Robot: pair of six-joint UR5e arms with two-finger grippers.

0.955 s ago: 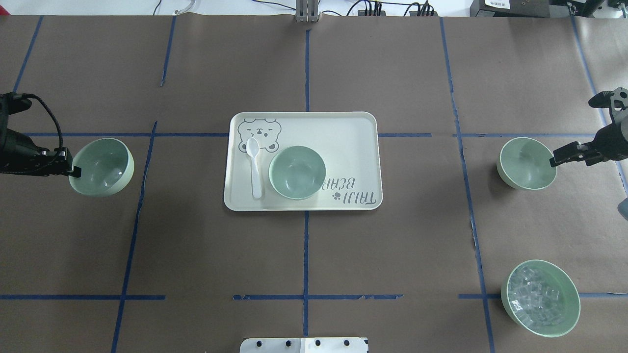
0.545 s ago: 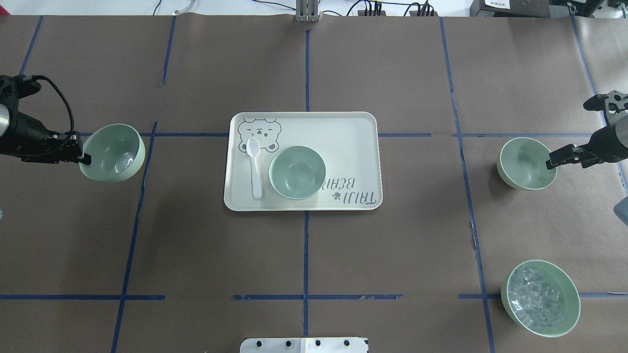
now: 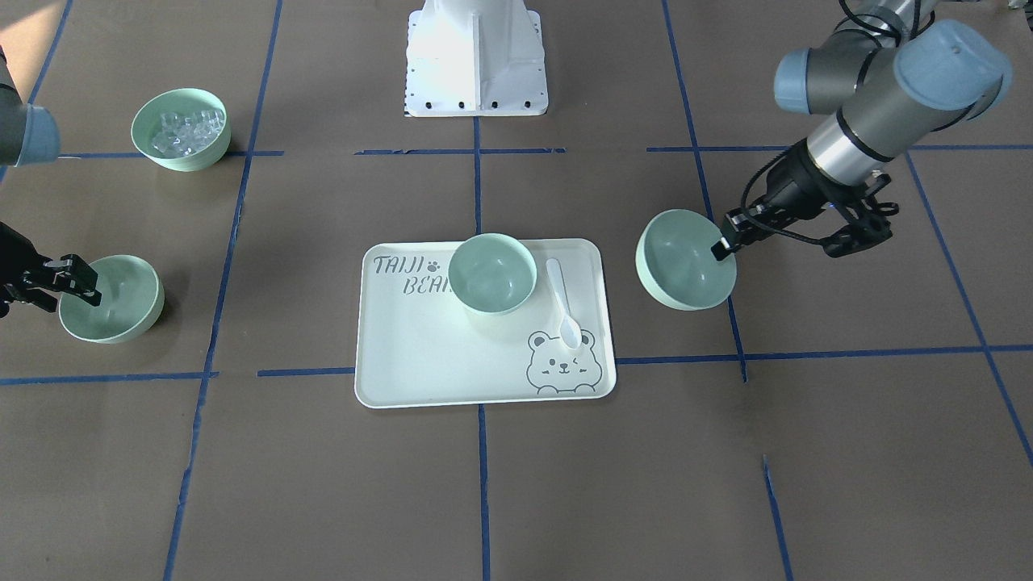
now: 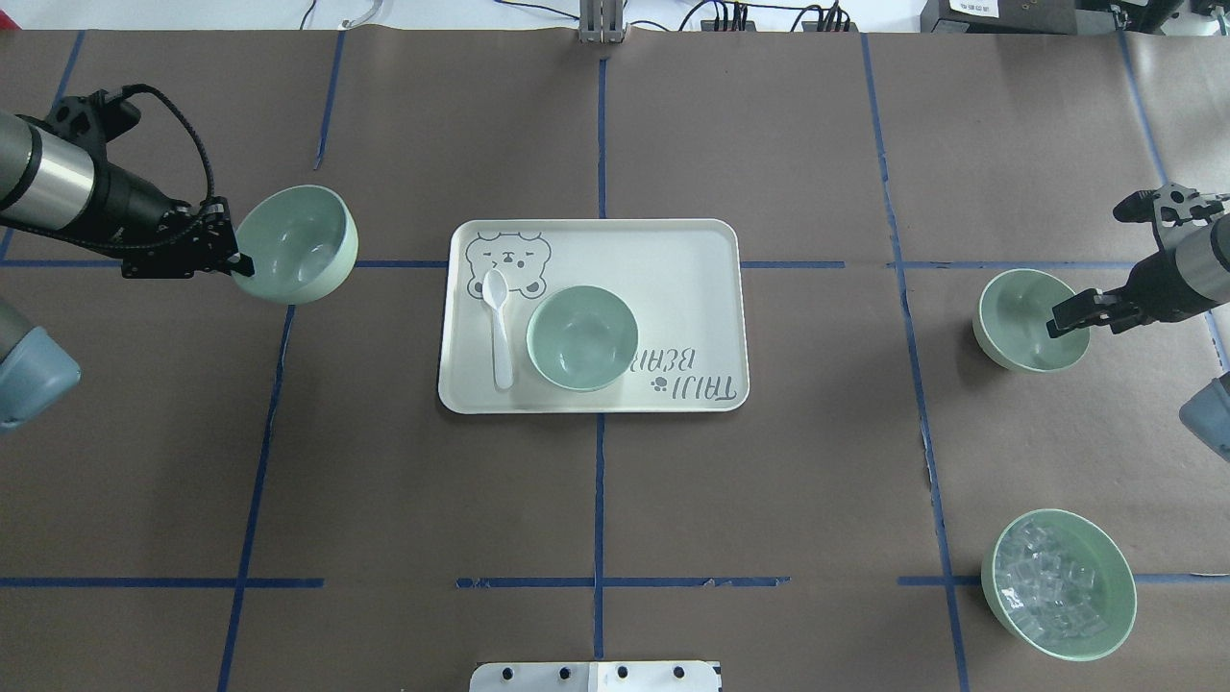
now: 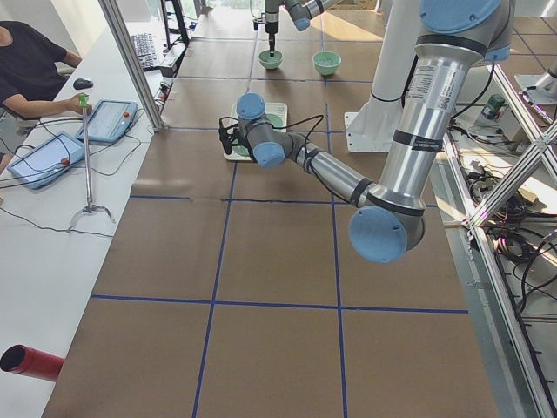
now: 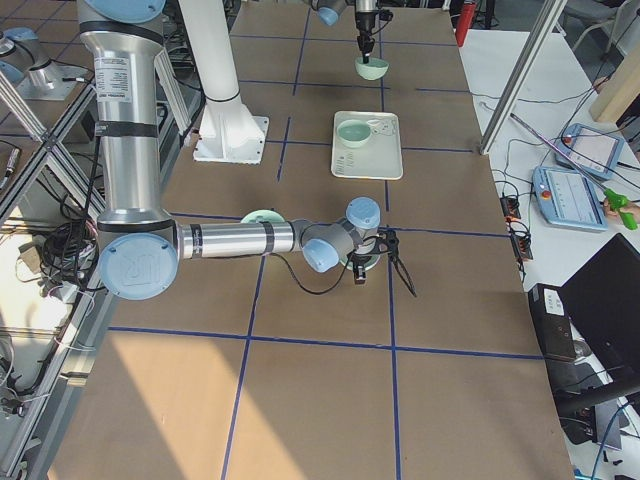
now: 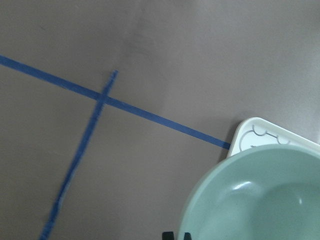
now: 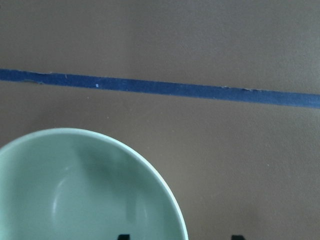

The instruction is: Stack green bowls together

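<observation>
I expect the third green bowl [image 3: 118,298] to sit deep with the rims close together when I stack it, because it has sides [image 3: 134,325] that spread out to a wide rim.
Four pale green bowls show. My left gripper [image 4: 240,261] is shut on the rim of one green bowl [image 4: 296,245] and holds it tilted above the table, left of the tray; it also shows in the left wrist view [image 7: 260,200]. A second green bowl [image 4: 582,338] sits on the bear-print tray [image 4: 673,279]. The third green bowl [image 4: 1028,320] stands on the table at the right. My right gripper [image 4: 1057,323] is open with its fingers on either side of that bowl's rim [image 8: 75,190].
A white spoon [image 4: 498,327] lies on the tray left of its bowl. A green bowl of clear cubes [image 4: 1059,584] stands at the near right. The robot base [image 3: 476,56] is at the table's near edge. Blue tape lines cross the brown table.
My left gripper has lifted its bowl and carried it right and away, toward the tray. My right gripper has shifted slightly left over the right bowl's rim.
</observation>
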